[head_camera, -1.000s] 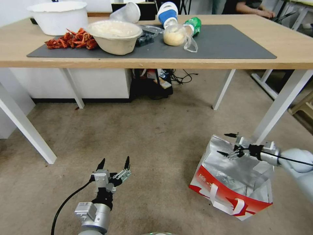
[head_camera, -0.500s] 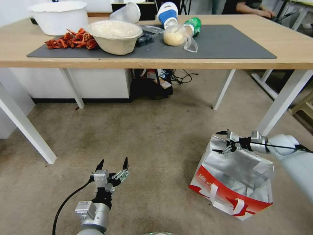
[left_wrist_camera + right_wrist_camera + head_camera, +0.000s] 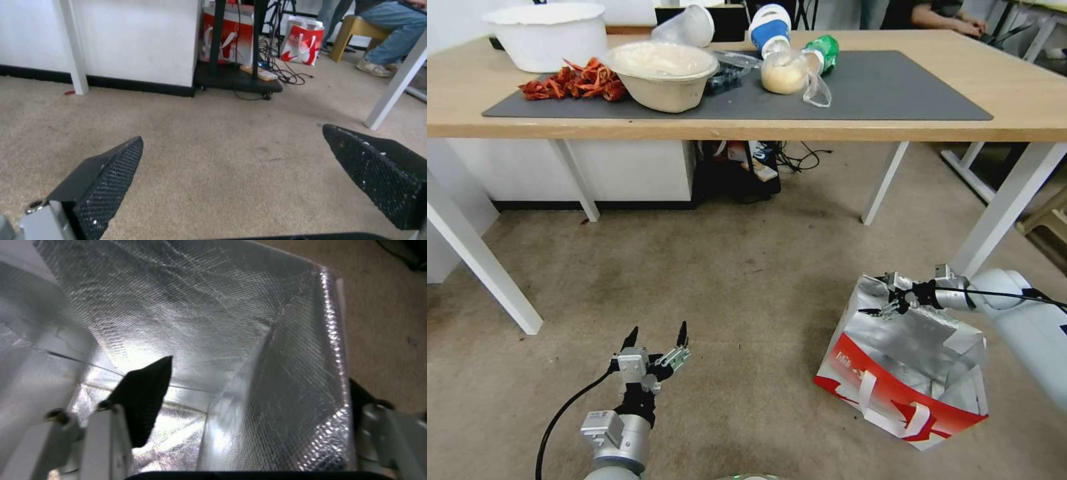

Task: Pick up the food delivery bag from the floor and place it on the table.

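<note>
My right gripper has its fingers around just one side of the bag's rim [image 3: 882,289], so the food delivery bag [image 3: 900,369] will lean sideways, still boxy, when I raise it.
The food delivery bag [image 3: 904,373] stands open on the floor [image 3: 727,280] at the lower right, with a silver foil inside, a red band and white handles. My right gripper [image 3: 872,295] is open at the bag's far rim. In the right wrist view, one fingertip [image 3: 146,396] is inside against the foil lining [image 3: 186,306]. The other is outside the wall, so the jaws straddle the wall. My left gripper [image 3: 657,333] hangs open over bare floor at the lower left, its fingers [image 3: 111,176] spread wide. The table [image 3: 1027,87] with its dark grey mat [image 3: 894,87] stands beyond.
A bowl [image 3: 660,73], a white tub [image 3: 547,33], red crayfish shells, cups, a crushed green can and a bagged food item crowd the mat's left half. A white table leg [image 3: 1000,213] rises just behind the bag. A black stand with cables [image 3: 240,76] and red-white bags sit under the table.
My right gripper has slid left and down along the bag's far rim until it straddles the wall. The left gripper has dropped slightly and then held still.
</note>
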